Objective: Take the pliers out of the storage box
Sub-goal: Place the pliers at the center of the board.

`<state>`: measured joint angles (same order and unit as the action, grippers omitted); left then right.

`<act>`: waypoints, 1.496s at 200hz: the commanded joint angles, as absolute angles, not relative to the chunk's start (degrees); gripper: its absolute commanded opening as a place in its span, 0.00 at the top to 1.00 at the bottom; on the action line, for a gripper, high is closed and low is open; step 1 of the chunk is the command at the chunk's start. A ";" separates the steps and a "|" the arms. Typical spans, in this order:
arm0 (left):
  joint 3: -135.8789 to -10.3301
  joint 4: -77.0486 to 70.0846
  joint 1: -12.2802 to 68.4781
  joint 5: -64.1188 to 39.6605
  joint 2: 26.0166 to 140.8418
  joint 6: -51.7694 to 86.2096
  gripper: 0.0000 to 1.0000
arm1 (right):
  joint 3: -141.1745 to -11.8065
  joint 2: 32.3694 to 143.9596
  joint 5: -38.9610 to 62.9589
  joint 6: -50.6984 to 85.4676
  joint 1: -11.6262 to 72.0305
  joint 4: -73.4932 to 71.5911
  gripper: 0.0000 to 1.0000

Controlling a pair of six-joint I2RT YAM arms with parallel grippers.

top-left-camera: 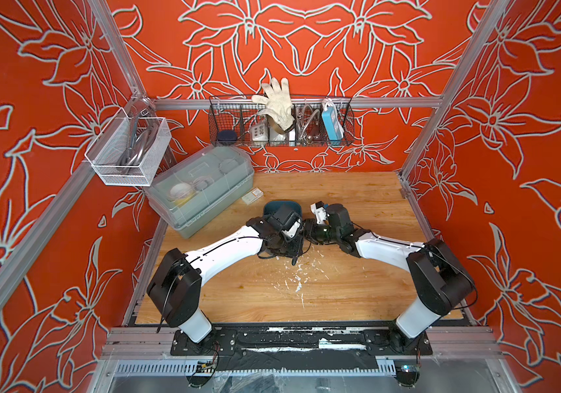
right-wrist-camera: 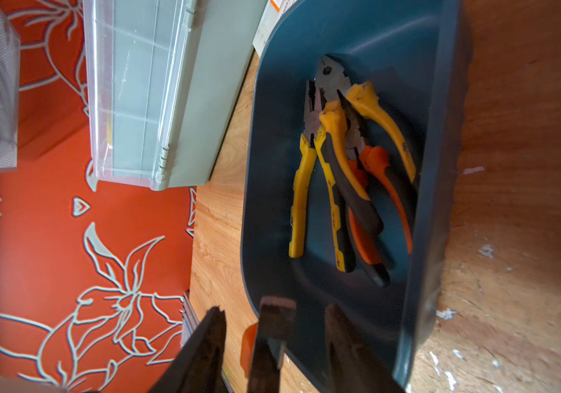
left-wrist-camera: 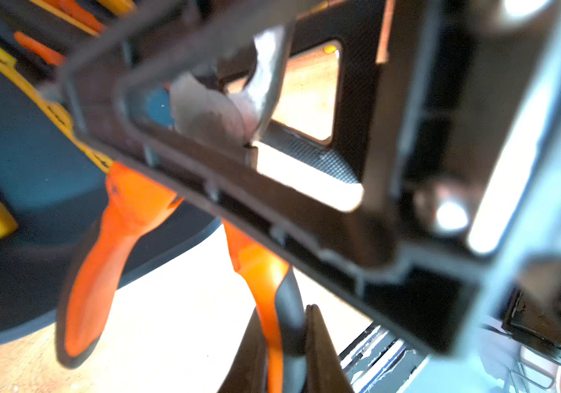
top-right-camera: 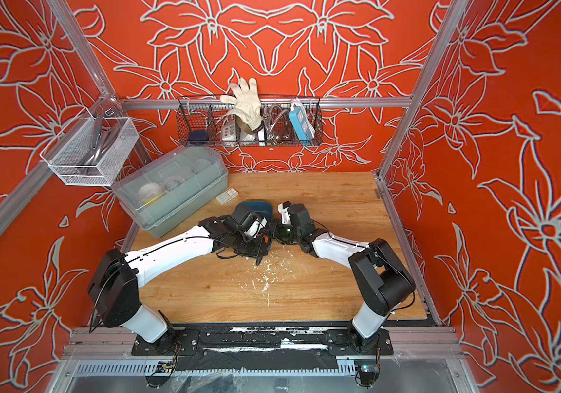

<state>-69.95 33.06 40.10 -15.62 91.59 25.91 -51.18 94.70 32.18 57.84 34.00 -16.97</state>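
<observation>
Next, my right gripper takes the metal head [left-wrist-camera: 209, 110] of the orange pliers and lays them beside the box, because they hang from my left gripper by one handle [left-wrist-camera: 264, 281].
The teal storage box [right-wrist-camera: 350, 37] sits mid-table, its far rim showing past the wrists in both top views [top-left-camera: 282, 205] [top-right-camera: 255, 205]. Three pliers [right-wrist-camera: 340, 163] with yellow, amber and orange handles show inside it. My left gripper [left-wrist-camera: 284, 326] is shut on one handle of an orange-and-black pair of pliers [left-wrist-camera: 102, 258] held just off the box's near end. That pair's dark metal head [right-wrist-camera: 272, 323] stands between the fingers of my right gripper [right-wrist-camera: 274, 309], with a gap on each side. The wrists meet over it [top-left-camera: 301, 234].
A large translucent grey lidded container [top-left-camera: 200, 187] stands left of the box, with a small white card [top-left-camera: 252, 196] beside it. Wire baskets hang on the left frame [top-left-camera: 129, 149] and the back wall [top-left-camera: 280, 122]. White flecks [top-left-camera: 297, 279] dot the wooden table [top-left-camera: 357, 204].
</observation>
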 commanded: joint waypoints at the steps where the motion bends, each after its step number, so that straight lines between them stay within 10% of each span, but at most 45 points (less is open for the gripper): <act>1: -70.48 30.40 40.34 -16.28 89.06 24.49 1.00 | -53.00 95.92 33.31 58.32 34.28 -18.02 0.62; 66: -71.19 31.34 40.34 -13.96 89.47 24.44 0.92 | -54.47 95.56 33.13 56.58 34.10 -15.42 1.00; 123: -71.74 32.27 38.94 -8.53 86.85 29.62 0.22 | -54.39 90.87 35.53 53.97 30.34 -12.40 1.00; 194: -55.76 21.70 27.25 -6.79 78.45 45.51 0.26 | -60.99 81.33 28.40 31.62 14.51 21.81 1.00; 299: -33.81 2.63 28.34 -0.93 63.84 43.83 0.27 | -79.61 96.83 13.11 19.71 7.58 39.84 1.00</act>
